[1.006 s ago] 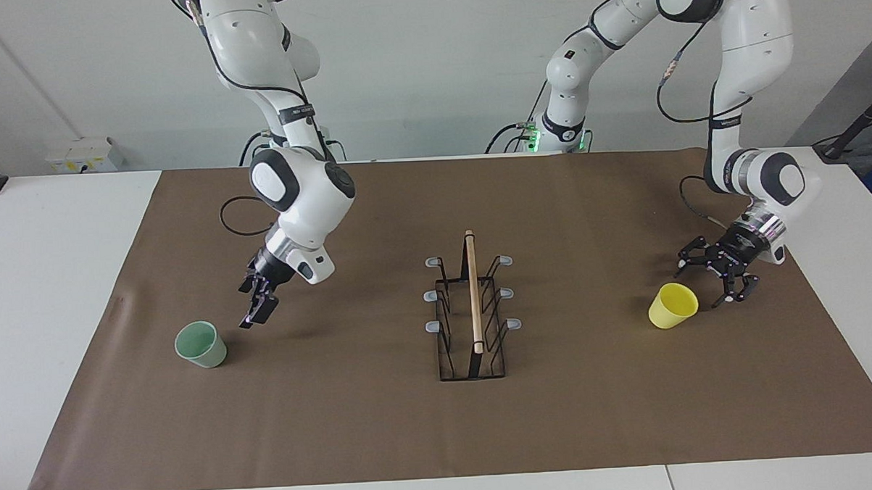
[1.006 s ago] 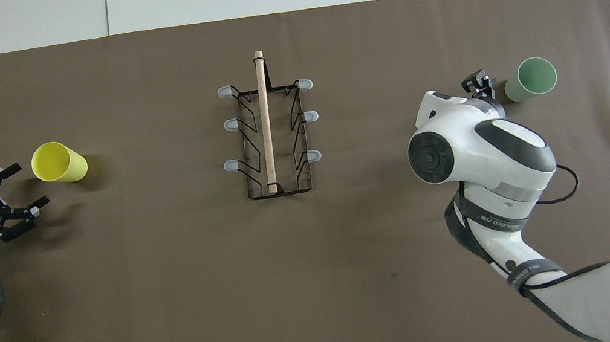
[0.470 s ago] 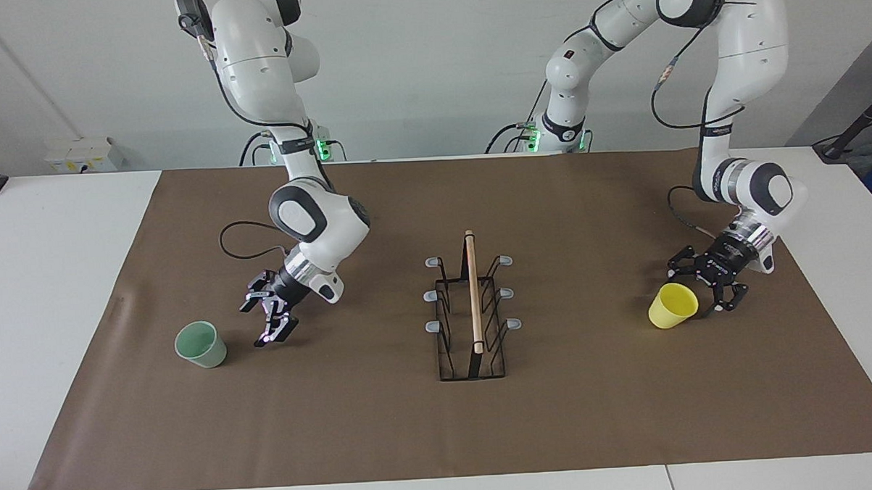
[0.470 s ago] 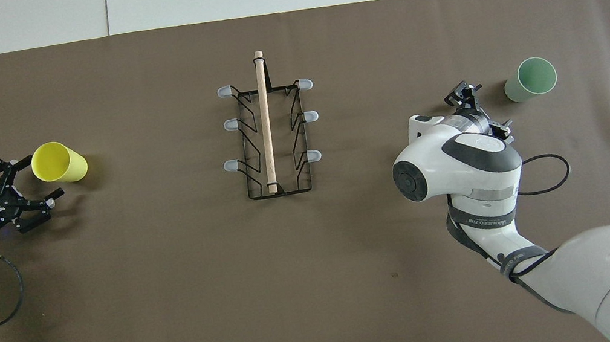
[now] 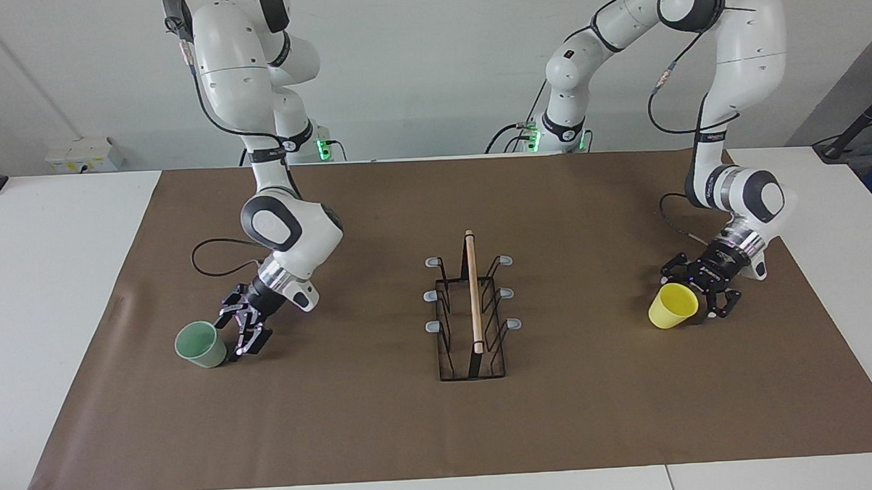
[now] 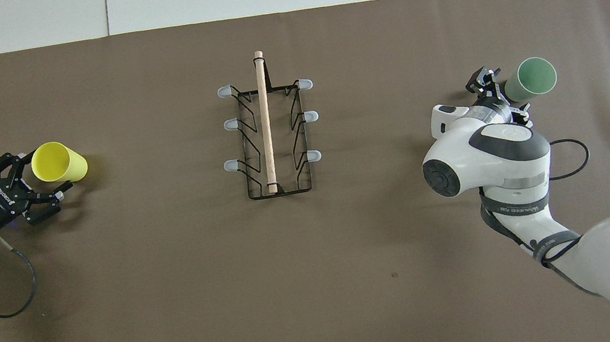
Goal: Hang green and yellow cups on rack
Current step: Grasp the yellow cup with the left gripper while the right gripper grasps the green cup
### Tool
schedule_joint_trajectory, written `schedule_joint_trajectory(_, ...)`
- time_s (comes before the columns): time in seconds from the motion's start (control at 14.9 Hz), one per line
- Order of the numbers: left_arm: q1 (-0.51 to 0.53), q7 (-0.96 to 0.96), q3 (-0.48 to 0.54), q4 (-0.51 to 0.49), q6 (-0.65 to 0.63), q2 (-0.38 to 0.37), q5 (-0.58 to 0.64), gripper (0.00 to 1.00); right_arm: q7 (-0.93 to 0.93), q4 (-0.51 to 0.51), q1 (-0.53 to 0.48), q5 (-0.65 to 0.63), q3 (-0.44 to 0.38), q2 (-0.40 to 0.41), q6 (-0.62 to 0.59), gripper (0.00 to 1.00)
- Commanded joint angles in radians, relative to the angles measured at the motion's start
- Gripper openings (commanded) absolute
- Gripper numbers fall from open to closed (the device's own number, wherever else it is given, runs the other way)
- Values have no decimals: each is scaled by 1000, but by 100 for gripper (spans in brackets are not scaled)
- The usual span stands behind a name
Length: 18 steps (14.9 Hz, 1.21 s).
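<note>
The wires of the rack have free white tips (image 6: 314, 155). So the pale green cup (image 6: 531, 78) will hang upside down over a tip when I turn it and lower it.
The yellow cup (image 5: 672, 306) stands on the brown mat toward the left arm's end, also in the overhead view (image 6: 59, 163). My left gripper (image 5: 695, 292) is open, low at the cup, one finger on each side of it; contact cannot be told. It also shows in the overhead view (image 6: 40, 177). The pale green cup (image 5: 201, 344) stands toward the right arm's end, also in the overhead view (image 6: 531, 79). My right gripper (image 5: 234, 337) is open, low and right beside the green cup; it also shows from overhead (image 6: 503, 92). The rack (image 5: 473, 309) stands mid-table with all prongs bare, also from overhead (image 6: 268, 134).
A brown mat (image 5: 384, 428) covers most of the white table (image 5: 53, 287). A black cable loop (image 5: 211, 256) hangs from the right arm. A small grey box (image 5: 85, 154) sits at the table's edge nearest the robots.
Both grippers have moved closer to their cups. The right gripper dropped and swung to the green cup; the left gripper moved in so its open fingers stand at the yellow cup. The cups have not moved.
</note>
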Motion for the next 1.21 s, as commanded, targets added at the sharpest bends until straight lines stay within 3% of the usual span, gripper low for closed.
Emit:
schedule_joint_trajectory(0.0,-5,42,-15,14,46,22,-42,100,43,-4,-34,-63,7,5,30,100)
schedule_joint_trajectory(0.74,-12,109,-55,8,102,38,-102,100,217,2,-183,-330,7,28,178,100)
schedule_joint_trajectory(0.8,-11,115,-67,6,108,42,-104,100,209,6,-184,-333,7,28,187,63)
schedule_joint_trajectory(0.87,-11,120,-72,6,118,44,-107,100,209,7,-184,-332,7,28,187,12)
schedule_joint_trajectory(0.94,-12,121,-72,6,126,45,-108,100,211,10,-183,-332,7,28,184,0)
schedule_joint_trajectory(1.14,-12,121,-82,6,138,50,-107,100,215,22,-184,-316,8,30,190,0)
